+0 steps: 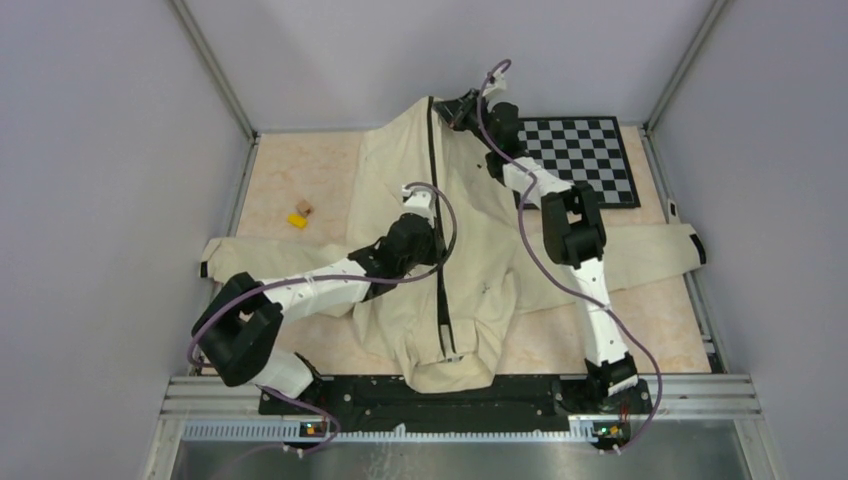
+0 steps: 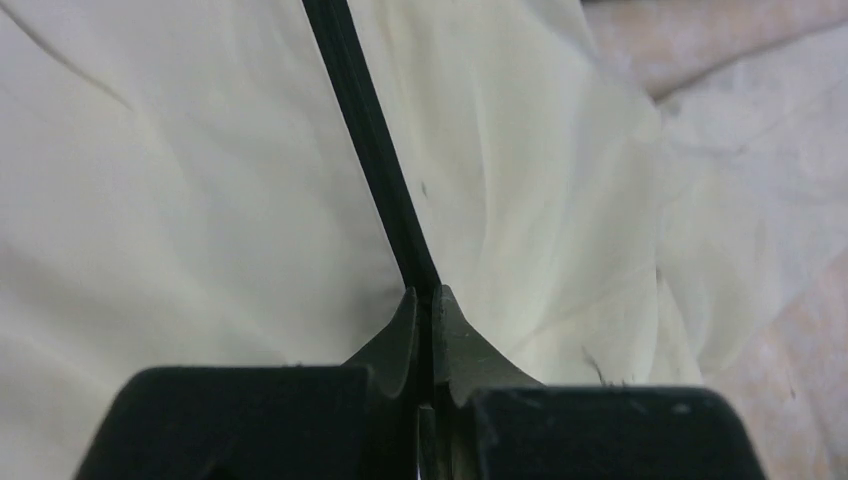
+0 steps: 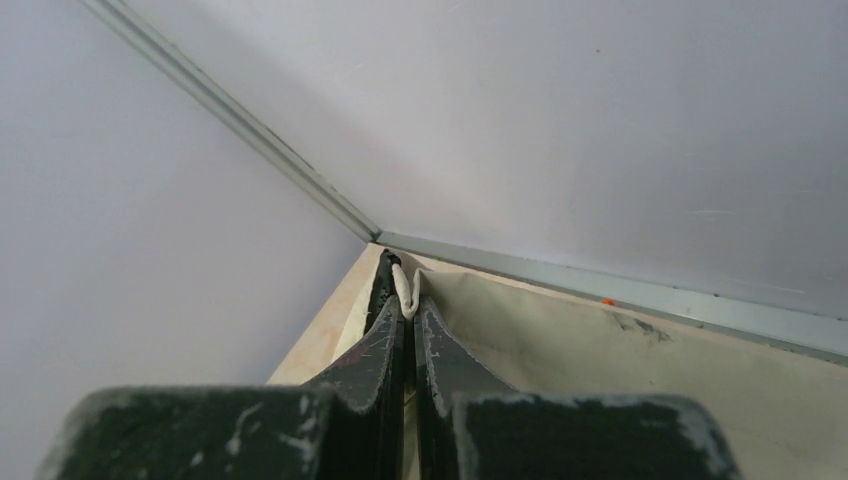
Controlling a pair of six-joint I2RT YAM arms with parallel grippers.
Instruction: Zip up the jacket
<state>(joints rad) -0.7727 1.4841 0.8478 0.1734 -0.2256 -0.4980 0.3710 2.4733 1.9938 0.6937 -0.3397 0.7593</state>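
Observation:
My left gripper should keep pulling until it gets to the zipper's near end (image 1: 449, 352), because my right gripper is holding the jacket's far edge and the black zipper (image 1: 433, 150) runs straight.
The cream jacket (image 1: 480, 240) lies spread on the table, sleeves out to both sides, its black zipper (image 1: 434, 150) running down the middle. My left gripper (image 1: 430, 207) is over the zipper about midway along it. In the left wrist view the gripper (image 2: 426, 296) is shut on the black zipper (image 2: 370, 130), with cream fabric (image 2: 200, 200) on both sides. My right gripper (image 1: 447, 106) is at the jacket's far end by the back wall. In the right wrist view it (image 3: 405, 305) is shut on a fold of the jacket's edge (image 3: 404, 285), lifting it slightly.
A black-and-white checkerboard (image 1: 585, 155) lies at the back right, partly under the right arm. Two small blocks, yellow (image 1: 297, 221) and brown (image 1: 304, 208), sit on the table left of the jacket. Grey walls and metal rails close in the table.

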